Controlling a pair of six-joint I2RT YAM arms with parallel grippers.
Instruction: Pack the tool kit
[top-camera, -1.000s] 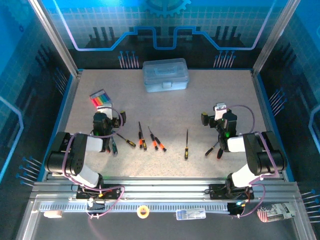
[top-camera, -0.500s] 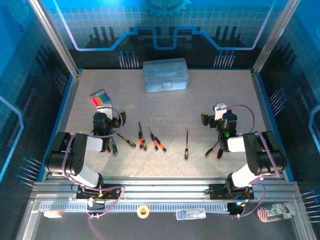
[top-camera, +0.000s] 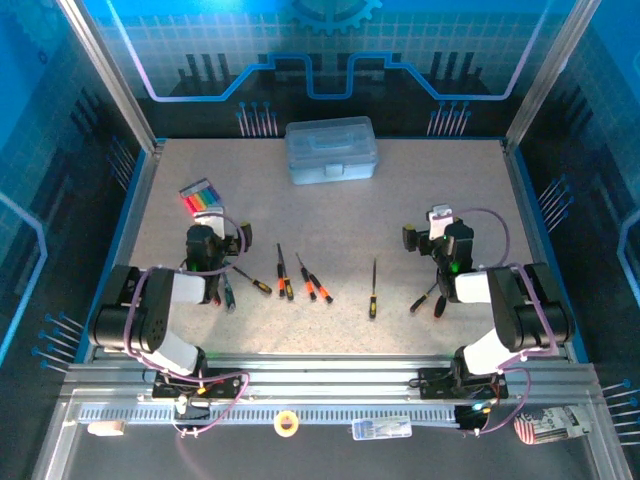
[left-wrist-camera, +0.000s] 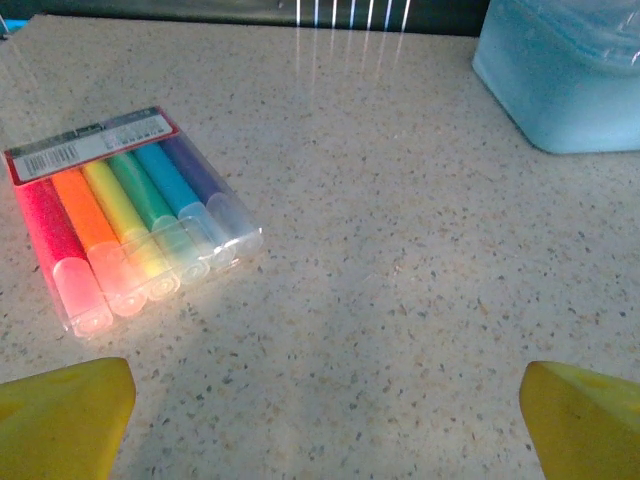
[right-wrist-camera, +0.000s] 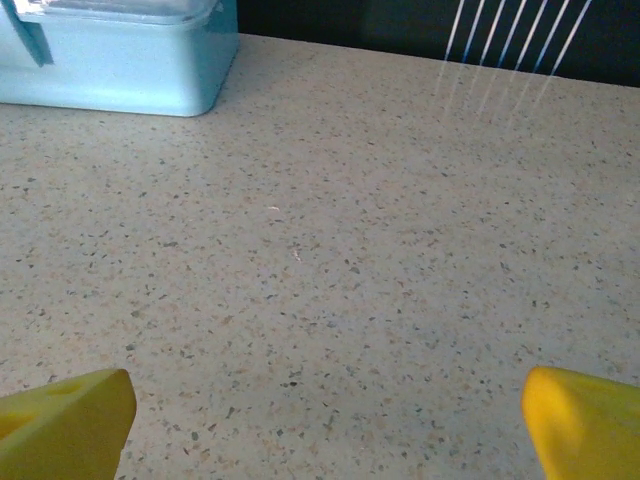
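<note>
The closed tool box (top-camera: 331, 150) is up against the back wall, so my left gripper should grab its end (top-camera: 292, 156) closest to the markers and swing the tool box forward before packing.
The closed light-blue tool box (top-camera: 331, 150) stands at the back centre of the table; its corner shows in the left wrist view (left-wrist-camera: 565, 75) and in the right wrist view (right-wrist-camera: 120, 60). A pack of coloured markers (top-camera: 199, 196) lies at the left, just ahead of my left gripper (left-wrist-camera: 325, 425). Several orange-and-black screwdrivers lie in a row between the arms, among them one (top-camera: 283, 272), a long one (top-camera: 373, 290) and a pair (top-camera: 432, 298) by the right arm. Both arms rest folded. The left gripper (top-camera: 207, 238) and the right gripper (top-camera: 440, 228) are open over bare tabletop, yellow fingertips (right-wrist-camera: 65, 420) wide apart.
The speckled table (top-camera: 330, 220) is walled by blue panels on three sides. Another screwdriver (top-camera: 228, 292) lies against the left arm. A tape roll (top-camera: 287, 423) and small packets sit on the rail in front of the arm bases.
</note>
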